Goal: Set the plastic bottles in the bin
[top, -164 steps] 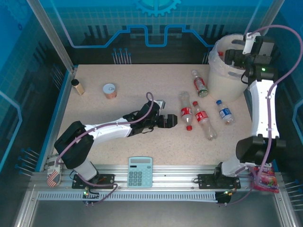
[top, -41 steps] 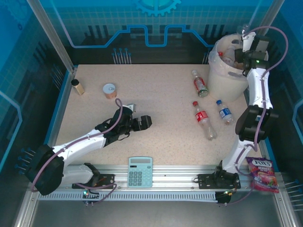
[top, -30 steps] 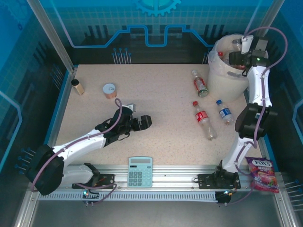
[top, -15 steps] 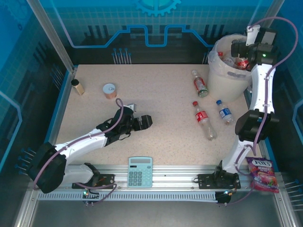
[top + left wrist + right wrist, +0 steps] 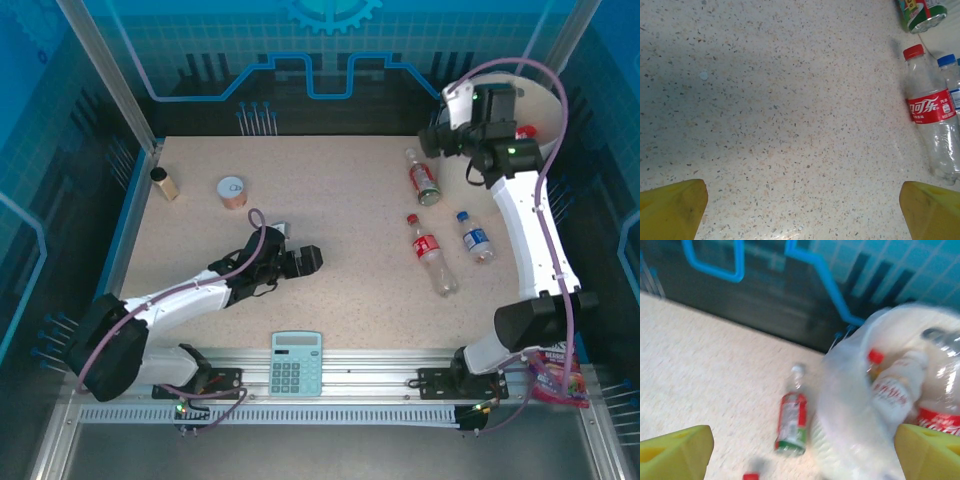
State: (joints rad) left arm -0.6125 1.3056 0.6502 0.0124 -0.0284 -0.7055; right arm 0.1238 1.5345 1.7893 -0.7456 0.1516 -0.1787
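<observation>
My right gripper has room for its open fingers on both sides of the red-capped bottle's label, so it should keep going down to that label and close there.
Three plastic bottles lie on the table: a red-and-green labelled one, a red-capped one and a blue-labelled one. The cream bin at the back right holds more bottles inside its clear liner. My right arm covers much of it from above. My right gripper hangs open and empty just left of the bin, above the red-and-green bottle. My left gripper is open over bare table, left of the red-capped bottle.
A calculator lies at the near edge. A tin can and a small brown jar stand at the far left. A sweets bag lies by the right arm's base. Blue panels wall the table.
My right gripper has swung left from above the bin's mouth to the table beside it. One red-capped bottle that lay mid-table earlier is gone. The left arm has moved left.
</observation>
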